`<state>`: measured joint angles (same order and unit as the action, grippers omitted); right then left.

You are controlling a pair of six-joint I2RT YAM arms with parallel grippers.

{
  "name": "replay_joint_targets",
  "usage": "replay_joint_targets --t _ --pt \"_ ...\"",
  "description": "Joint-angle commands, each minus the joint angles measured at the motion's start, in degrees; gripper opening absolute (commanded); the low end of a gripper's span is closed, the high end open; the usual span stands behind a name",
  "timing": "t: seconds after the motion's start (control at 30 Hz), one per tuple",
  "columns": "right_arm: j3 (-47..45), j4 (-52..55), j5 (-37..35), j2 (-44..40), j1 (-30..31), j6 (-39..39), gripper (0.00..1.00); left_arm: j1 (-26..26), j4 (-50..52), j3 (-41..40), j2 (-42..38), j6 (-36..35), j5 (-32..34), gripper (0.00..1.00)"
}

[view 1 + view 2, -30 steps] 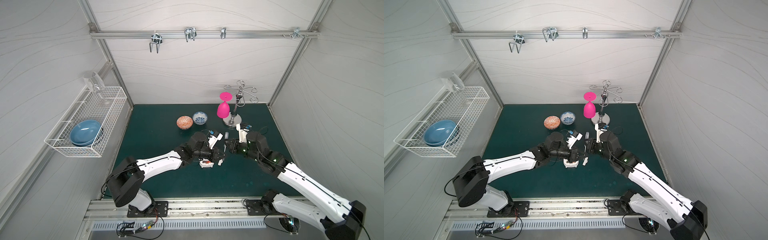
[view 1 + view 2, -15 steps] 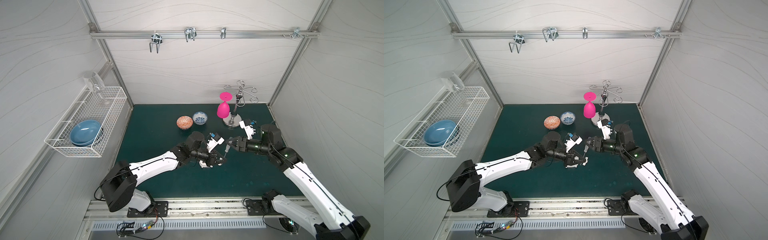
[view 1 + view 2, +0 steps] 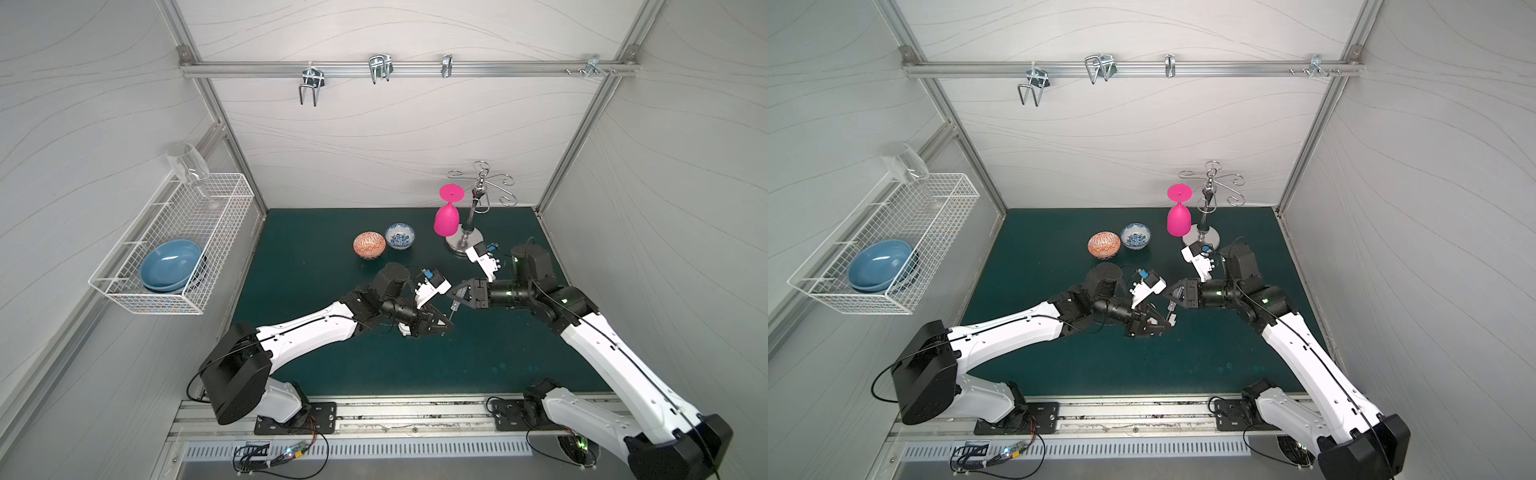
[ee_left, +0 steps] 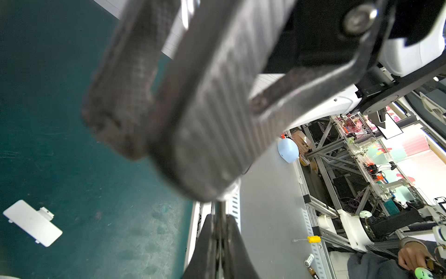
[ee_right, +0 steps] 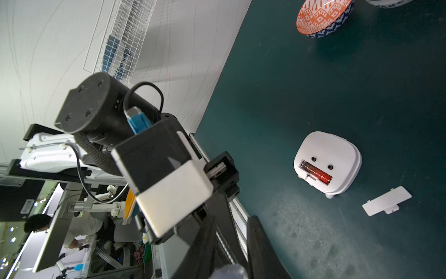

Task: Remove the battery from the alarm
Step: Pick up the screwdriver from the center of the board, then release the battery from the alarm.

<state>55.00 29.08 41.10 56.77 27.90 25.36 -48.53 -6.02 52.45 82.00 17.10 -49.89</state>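
Observation:
With the alarm lying unheld, my left gripper should leave the screwdriver's thin shaft [image 3: 454, 306] and steady the alarm's edge [image 5: 298, 158] before my right gripper pries out the battery.
The alarm [image 5: 328, 164] lies face down on the green mat, its white back up, with an open battery recess and two small holes. The red-orange battery [image 5: 316, 174] sits in the alarm's open recess. The small white cover [image 5: 386, 200] lies loose beside it and also shows in the left wrist view [image 4: 32, 222]. In both top views the alarm is mostly hidden under my left gripper [image 3: 444, 326]. My right gripper [image 5: 230, 219] is shut on the clear handle of a screwdriver [image 3: 454, 306], above the mat and apart from the alarm. My left gripper [image 4: 218, 217] is shut on that screwdriver's thin shaft [image 4: 218, 207].
An orange patterned bowl [image 3: 369, 245] and a blue-and-white bowl [image 3: 400, 236] stand behind the arms. A pink glass [image 3: 446, 218] hangs on a metal stand [image 3: 469, 243] at the back right. A wire basket [image 3: 174, 249] with blue bowls hangs on the left wall.
My right gripper has moved slightly left and toward the front, holding the screwdriver. My left gripper has stayed about where it was, and its tips now meet the screwdriver's shaft.

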Motion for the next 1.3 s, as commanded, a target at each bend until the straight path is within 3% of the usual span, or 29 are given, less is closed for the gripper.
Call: replay_joint_targets --t 0.0,0.1,0.2,0.23,0.33,0.47,0.57,0.7,0.97,1.27 --pt "-0.2 2.3 1.4 1.1 2.0 -1.5 0.17 0.6 -3.4 2.1 -1.0 -0.4 0.3 0.0" --pt "0.4 3.5 -0.4 1.0 2.3 -2.6 0.01 1.9 -5.1 0.6 -1.5 1.3 0.5 0.04" --pt "-0.3 3.0 -7.9 -1.2 2.3 -2.6 0.0 5.0 -8.1 -3.0 -3.3 5.0 2.2 0.41" --pt "-1.0 1.3 -11.3 -2.2 2.4 -1.9 0.0 6.3 -8.3 -4.9 -4.3 6.3 3.8 0.47" --pt "-5.8 -5.9 -25.8 -4.1 4.8 2.4 0.0 10.1 -6.7 -10.8 -8.4 10.2 11.9 0.59" --pt "-11.9 -15.7 -51.0 -2.9 13.2 4.0 0.0 16.6 -1.1 -18.3 -12.4 16.5 19.8 0.7" --pt "-14.2 -23.0 -60.8 1.1 17.3 5.3 0.0 20.0 3.8 -21.2 -13.2 18.0 22.5 0.72" --pt "-15.6 -31.4 -67.2 7.9 22.1 4.9 0.0 20.3 6.1 -20.3 -9.6 17.2 21.1 0.73" --pt "-14.7 -37.7 -68.9 16.0 26.2 5.7 0.0 20.2 3.7 -15.2 0.7 16.8 16.3 0.7" --pt "-14.5 -35.5 -72.9 17.1 30.3 5.9 0.0 18.8 3.6 -11.3 8.2 16.8 14.5 0.68"
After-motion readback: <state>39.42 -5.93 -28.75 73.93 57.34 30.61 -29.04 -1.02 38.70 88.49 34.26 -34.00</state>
